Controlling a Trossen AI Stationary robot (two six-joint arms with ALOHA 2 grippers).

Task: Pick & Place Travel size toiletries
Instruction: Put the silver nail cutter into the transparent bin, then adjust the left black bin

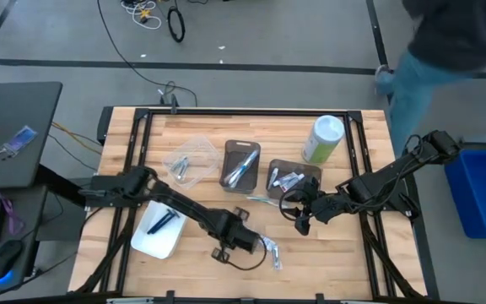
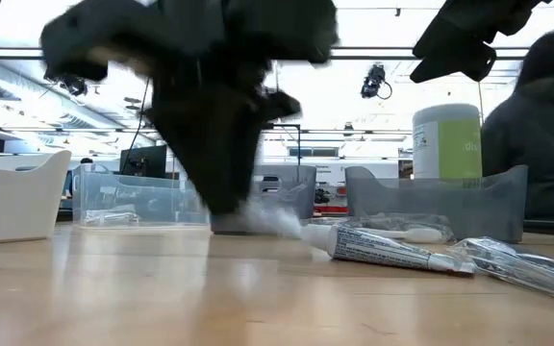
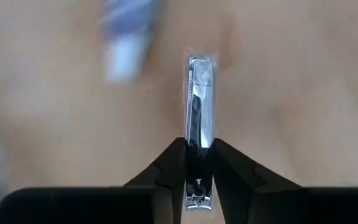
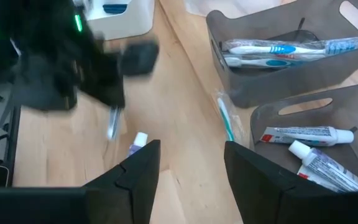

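I should keep carrying the silvery nail clipper with my left gripper until it hangs over the clear bin point(image 1: 194, 162), and then let it go, because similar silvery items point(image 1: 181, 165) are in that open bin.
My left gripper point(image 1: 247, 242) is over the table's near middle, shut on a slim silvery metal item point(image 3: 201, 118) that looks like a nail clipper. A white-and-blue tube point(image 1: 271, 252) lies on the wood right beside it, and also shows in the low view point(image 2: 383, 250). My right gripper point(image 4: 185, 174) hangs open above the table, right of centre and near the dark bins, touching nothing. A light-blue toothbrush point(image 4: 225, 118) lies flat on the wood in front of those bins. My left gripper pinches the silvery item between its two fingers at one end point(image 3: 199, 163). The rest of the item sticks straight out past the fingertips, in line with the fingers. In the right wrist view it points down below the gripper point(image 4: 112, 124).
A dark bin with toothbrushes point(image 1: 241, 165) and a dark bin with tubes point(image 1: 292, 179) stand mid-table. A clear bin point(image 1: 188, 160) stands left of them and a green canister point(image 1: 323, 139) at the far right. A white tray point(image 1: 159, 230) holds a blue razor. A person stands beyond the far right corner.
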